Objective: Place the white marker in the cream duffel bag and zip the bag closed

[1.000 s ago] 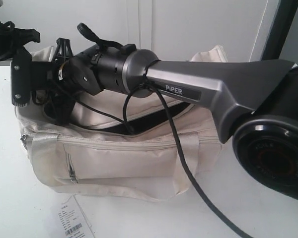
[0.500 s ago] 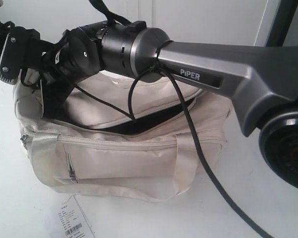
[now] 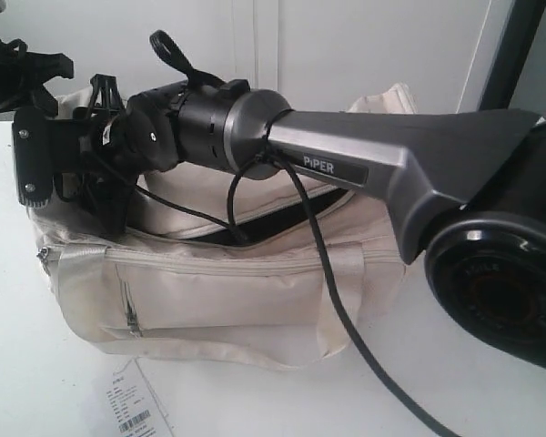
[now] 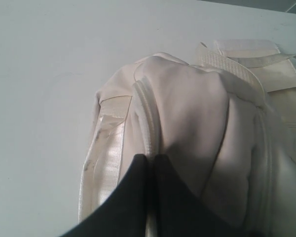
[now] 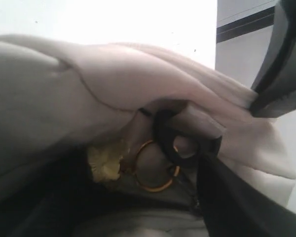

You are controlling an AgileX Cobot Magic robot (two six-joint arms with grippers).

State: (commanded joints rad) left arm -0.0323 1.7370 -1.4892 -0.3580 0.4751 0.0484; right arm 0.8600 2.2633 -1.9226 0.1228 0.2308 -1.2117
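My gripper will pull, and the gold ring will swing round and draw tight in line with the zipper pull, because the ring hooks loosely through it.
The cream duffel bag lies on the white table. A dark slit of black lining still shows along its top. My right arm reaches across the bag, with its gripper at the bag's left end. In the right wrist view this gripper is open near the dark zipper pull, beside a gold ring and a pale gold charm. My left gripper is shut on a piped seam of the bag at that same end. The white marker is out of view.
A flat white barcode label lies on the table in front of the bag. The right arm's black cable hangs across the bag's front. A white wall stands behind, and a dark post rises at the back right.
Half a second ago my right arm was raised, with the bag's top flap lying in place. It has come back down to about where it was a second ago. The left gripper has stayed put.
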